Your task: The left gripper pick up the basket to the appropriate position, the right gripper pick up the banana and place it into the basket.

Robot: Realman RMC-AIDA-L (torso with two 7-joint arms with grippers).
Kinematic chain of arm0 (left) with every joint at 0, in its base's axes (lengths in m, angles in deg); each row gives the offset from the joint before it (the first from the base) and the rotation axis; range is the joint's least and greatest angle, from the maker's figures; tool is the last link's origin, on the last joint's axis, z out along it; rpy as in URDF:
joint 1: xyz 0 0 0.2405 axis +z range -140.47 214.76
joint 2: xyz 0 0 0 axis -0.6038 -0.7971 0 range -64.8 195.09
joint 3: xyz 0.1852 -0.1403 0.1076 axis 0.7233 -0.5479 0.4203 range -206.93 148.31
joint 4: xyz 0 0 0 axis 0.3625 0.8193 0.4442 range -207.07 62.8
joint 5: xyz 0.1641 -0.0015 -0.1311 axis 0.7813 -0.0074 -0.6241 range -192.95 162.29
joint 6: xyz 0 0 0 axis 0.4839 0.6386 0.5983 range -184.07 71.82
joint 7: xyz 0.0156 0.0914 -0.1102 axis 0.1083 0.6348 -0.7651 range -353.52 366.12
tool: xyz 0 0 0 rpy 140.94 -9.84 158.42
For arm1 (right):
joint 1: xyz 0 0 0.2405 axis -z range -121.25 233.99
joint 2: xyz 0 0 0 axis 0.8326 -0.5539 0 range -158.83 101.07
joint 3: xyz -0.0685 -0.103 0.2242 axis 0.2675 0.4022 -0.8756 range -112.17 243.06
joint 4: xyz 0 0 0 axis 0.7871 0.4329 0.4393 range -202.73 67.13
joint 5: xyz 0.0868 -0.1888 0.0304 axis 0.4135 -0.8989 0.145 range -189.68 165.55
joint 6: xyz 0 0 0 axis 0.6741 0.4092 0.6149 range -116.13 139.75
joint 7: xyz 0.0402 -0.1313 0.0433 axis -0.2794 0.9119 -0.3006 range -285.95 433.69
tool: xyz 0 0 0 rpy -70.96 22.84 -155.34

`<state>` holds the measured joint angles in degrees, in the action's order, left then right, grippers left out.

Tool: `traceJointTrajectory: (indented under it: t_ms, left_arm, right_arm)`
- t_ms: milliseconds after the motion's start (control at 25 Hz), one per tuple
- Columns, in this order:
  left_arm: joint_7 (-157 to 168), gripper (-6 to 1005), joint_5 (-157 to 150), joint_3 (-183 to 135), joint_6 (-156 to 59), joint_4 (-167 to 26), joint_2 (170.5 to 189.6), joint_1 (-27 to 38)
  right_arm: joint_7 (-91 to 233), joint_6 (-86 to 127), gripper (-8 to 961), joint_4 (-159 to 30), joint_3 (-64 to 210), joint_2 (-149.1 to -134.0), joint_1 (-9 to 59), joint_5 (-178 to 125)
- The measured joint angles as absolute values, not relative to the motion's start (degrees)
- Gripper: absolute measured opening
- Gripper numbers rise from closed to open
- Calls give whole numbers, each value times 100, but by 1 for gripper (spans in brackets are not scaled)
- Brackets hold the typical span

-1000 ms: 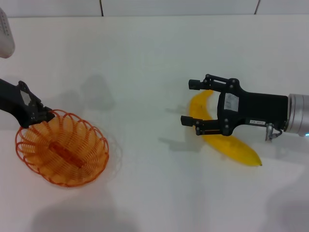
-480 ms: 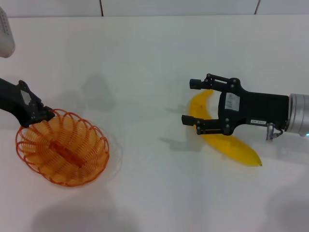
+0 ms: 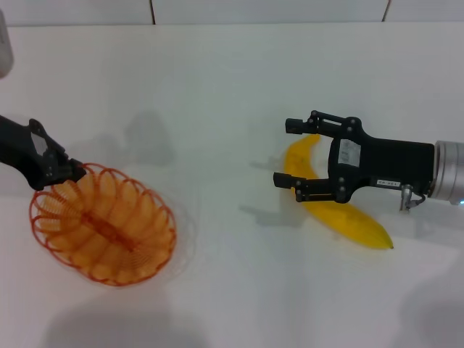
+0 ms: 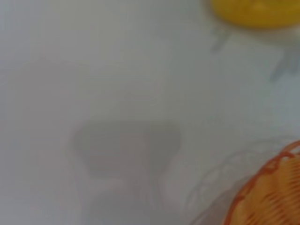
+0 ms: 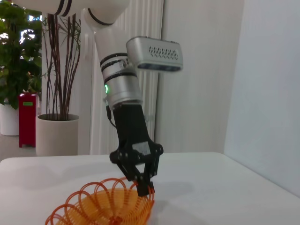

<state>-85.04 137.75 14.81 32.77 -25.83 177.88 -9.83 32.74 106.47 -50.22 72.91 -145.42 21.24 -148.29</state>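
Observation:
My left gripper should swing the basket toward the table's middle and turn it straight before letting go of the basket's rim, because the basket sits slanted and far from the banana.
The orange wire basket is at the left of the white table. My left gripper is shut on the basket's far-left rim. The right wrist view shows the left gripper pinching the rim of the basket. The yellow banana lies on the table at the right. My right gripper is open, one finger on each side of the banana's upper end; I cannot tell whether it touches. In the left wrist view the banana and an edge of the basket show.
The white table stretches between the basket and the banana. A white-grey part of the left arm shows at the far-left edge. The back wall runs along the table's far edge.
The basket has shifted a little to the right in the left gripper's hold. The right gripper and the banana have not moved.

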Motion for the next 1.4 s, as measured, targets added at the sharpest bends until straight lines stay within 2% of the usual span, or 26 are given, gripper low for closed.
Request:
traceJointTrajectory:
  t_ms: [400, 480, 600, 840, 1040, 1400]
  left_arm:
    - [-8901, 43, 12603, 1196, 3977, -2415, 17397, -840]
    - [-9160, 42, 12623, 1191, 3845, -2428, 17416, -840]
    - [-9622, 40, 12723, 1243, 3443, -2524, 17542, -869]
    - [-10335, 41, 12920, 1269, 2760, -3355, 17654, -1262]
    - [-10656, 41, 13268, 1282, 2226, -3683, 17836, -1490]
    - [-10192, 42, 13402, 1324, 1901, -3964, 17868, -1548]
  right_arm:
    - [3274, 10647, 880, -5022, 7281, -14543, 2130, -14817]
    - [3274, 10647, 879, -5022, 7282, -14545, 2111, -14814]
    - [3274, 10647, 879, -5022, 7282, -14550, 2087, -14812]
    - [3274, 10647, 879, -5040, 7282, -14561, 1995, -14811]
    - [3274, 10615, 879, -5103, 7282, -14565, 1921, -14812]
    - [3274, 10581, 879, -5184, 7292, -14561, 1836, -14812]
